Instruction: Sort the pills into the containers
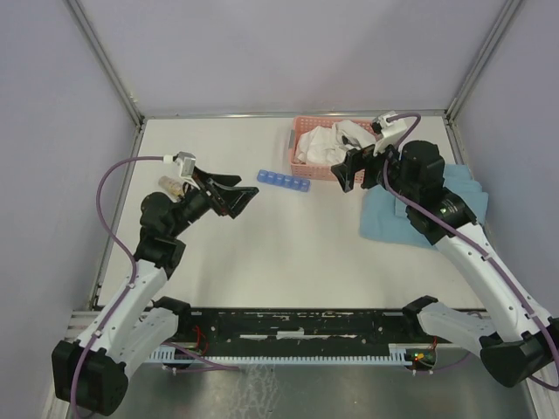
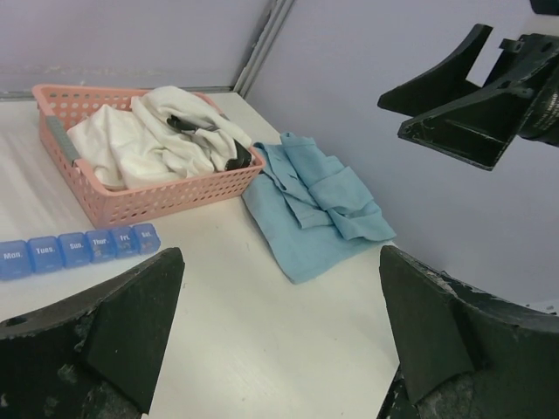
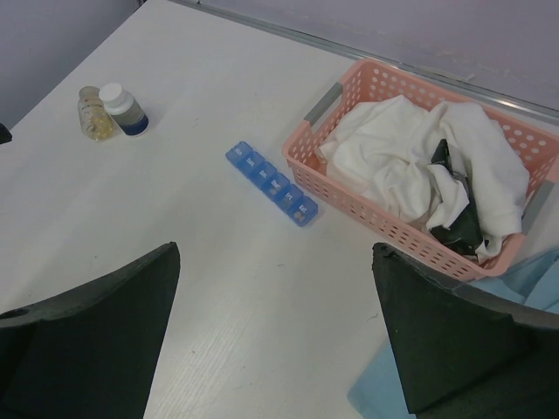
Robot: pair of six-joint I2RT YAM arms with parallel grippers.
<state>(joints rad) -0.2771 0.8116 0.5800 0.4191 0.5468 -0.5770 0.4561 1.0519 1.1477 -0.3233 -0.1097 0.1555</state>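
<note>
The robot's left gripper should stay open and keep moving to the blue strip's near end (image 1: 265, 176), which lies clear of the pink basket, until its fingers are on both sides of that end.
The containers are a blue pill-organiser strip (image 1: 283, 180) lying on the white table, just left of the pink basket. Its day-labelled lids (image 2: 79, 249) look closed. The strip (image 3: 271, 182) lies left of my right fingers. No loose pills show. A small clear bottle (image 3: 91, 113) with tan contents lies on its side at the far left, next to a white-capped bottle (image 3: 122, 109). My left gripper (image 1: 244, 190) hovers open left of the strip, nothing between its fingers (image 2: 131, 323). My right gripper (image 1: 342, 175) hangs open by the basket's front corner, also empty.
A pink slotted basket (image 1: 301, 140) holding white cloth and something dark sits at the back. A light blue cloth (image 1: 393, 218) lies crumpled under my right arm. Grey walls close the table on three sides.
</note>
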